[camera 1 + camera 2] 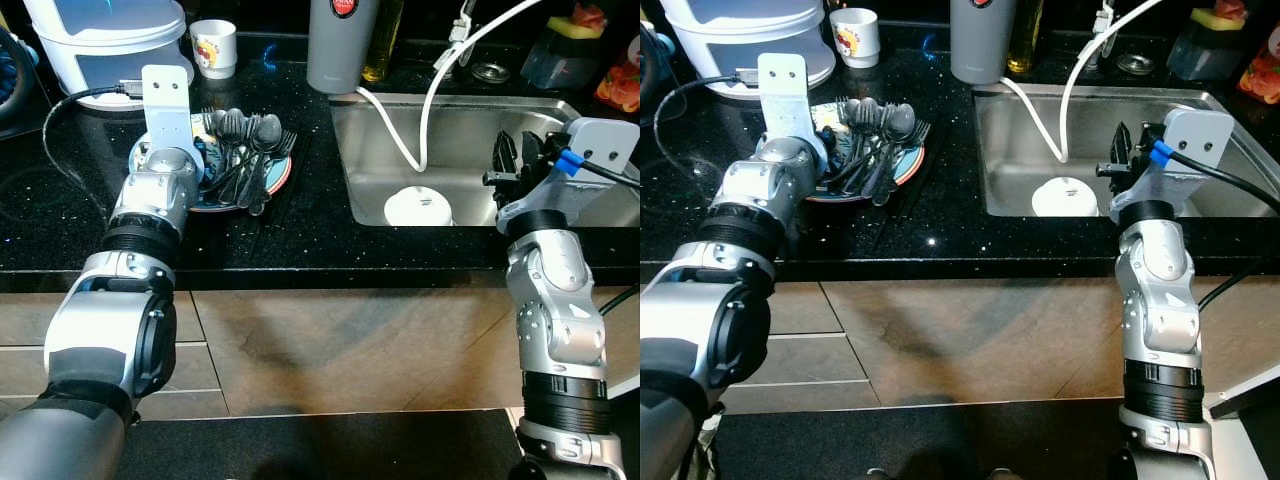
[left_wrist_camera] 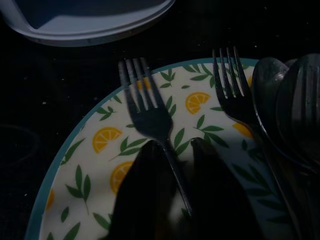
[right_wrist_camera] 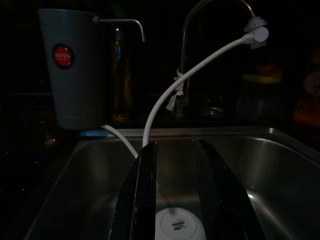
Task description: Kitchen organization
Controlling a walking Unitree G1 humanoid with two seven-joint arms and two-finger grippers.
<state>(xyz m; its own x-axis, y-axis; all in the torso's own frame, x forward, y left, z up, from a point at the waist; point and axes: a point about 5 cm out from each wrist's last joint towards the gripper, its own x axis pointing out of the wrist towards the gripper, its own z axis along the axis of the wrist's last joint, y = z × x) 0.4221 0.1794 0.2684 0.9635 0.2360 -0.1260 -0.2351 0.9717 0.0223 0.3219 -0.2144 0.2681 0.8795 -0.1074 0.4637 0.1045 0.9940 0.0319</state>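
Note:
The fork (image 2: 153,123) will come away on its own when I lift it, because a gap of patterned plate (image 2: 196,103) lies between its head and the cutlery pile.
A lemon-patterned plate (image 2: 90,165) with a teal rim lies on the black counter, left of the sink. Across it lie a pile of dark cutlery (image 1: 245,150): several forks and spoons (image 2: 295,100). My left gripper (image 2: 172,147) is low over the plate, open, with the handle of one fork (image 2: 145,110) running between its fingers. A second fork (image 2: 232,95) lies beside it. My right gripper (image 1: 517,160) is held open over the steel sink (image 1: 450,100), above a white dish (image 1: 418,207) on the sink floor, and holds nothing.
A white hose (image 1: 395,135) runs from the tap into the sink. Behind it stands a grey water filter (image 1: 340,45). A small mug (image 1: 214,47) and a white appliance (image 1: 100,40) sit behind the plate. A black cable (image 1: 60,110) crosses the counter at the left.

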